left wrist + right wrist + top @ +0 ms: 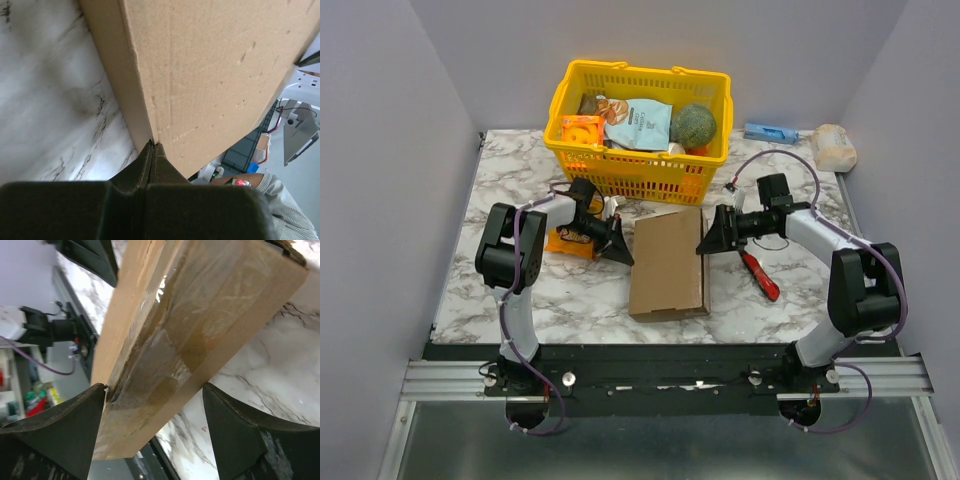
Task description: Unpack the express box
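The express box is lying flat and its taped side (706, 285) faces my right gripper, so I need to tip it up onto its long narrow side while my left gripper supports its opposite edge (632, 268).
The express box (667, 262), flat brown cardboard with its lid down, is tilted between my two grippers, its right side raised off the marble table. My left gripper (620, 251) is shut, and its joined tips (153, 146) touch the box's left edge (215, 65) where the lid meets the side wall. My right gripper (704, 243) is open at the box's right edge. In the right wrist view its gripper (155, 390) straddles the taped side wall (200, 305), with one finger (75, 420) at the lid edge and the other finger (235, 425) over the table.
A yellow basket (640, 175) with packets and other goods stands just behind the box. A red-handled tool (760, 275) lies right of the box under my right arm. An orange object (570, 241) sits under my left arm. A blue item (770, 132) and a beige bundle (835, 147) lie at the back right.
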Controlling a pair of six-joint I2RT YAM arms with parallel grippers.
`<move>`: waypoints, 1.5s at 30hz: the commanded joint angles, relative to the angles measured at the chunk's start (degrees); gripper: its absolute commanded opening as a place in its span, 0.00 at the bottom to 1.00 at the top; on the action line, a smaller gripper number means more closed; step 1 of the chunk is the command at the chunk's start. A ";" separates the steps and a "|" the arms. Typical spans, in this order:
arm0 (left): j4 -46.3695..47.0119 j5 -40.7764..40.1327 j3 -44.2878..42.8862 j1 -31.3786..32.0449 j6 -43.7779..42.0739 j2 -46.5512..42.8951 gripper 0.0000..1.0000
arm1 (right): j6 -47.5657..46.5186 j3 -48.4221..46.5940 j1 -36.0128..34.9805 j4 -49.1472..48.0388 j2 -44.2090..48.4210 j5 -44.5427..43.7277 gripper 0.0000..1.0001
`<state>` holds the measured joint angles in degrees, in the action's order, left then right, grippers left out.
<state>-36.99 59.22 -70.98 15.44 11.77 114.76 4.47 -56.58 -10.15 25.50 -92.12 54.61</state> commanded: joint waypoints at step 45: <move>-5.55 -16.56 2.94 1.08 -19.82 -9.81 0.05 | -9.30 -26.83 -12.78 3.16 -12.29 -21.47 0.55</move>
<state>-39.24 37.87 -71.02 17.54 3.53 110.52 -1.98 -80.34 -20.97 28.40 -101.41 37.47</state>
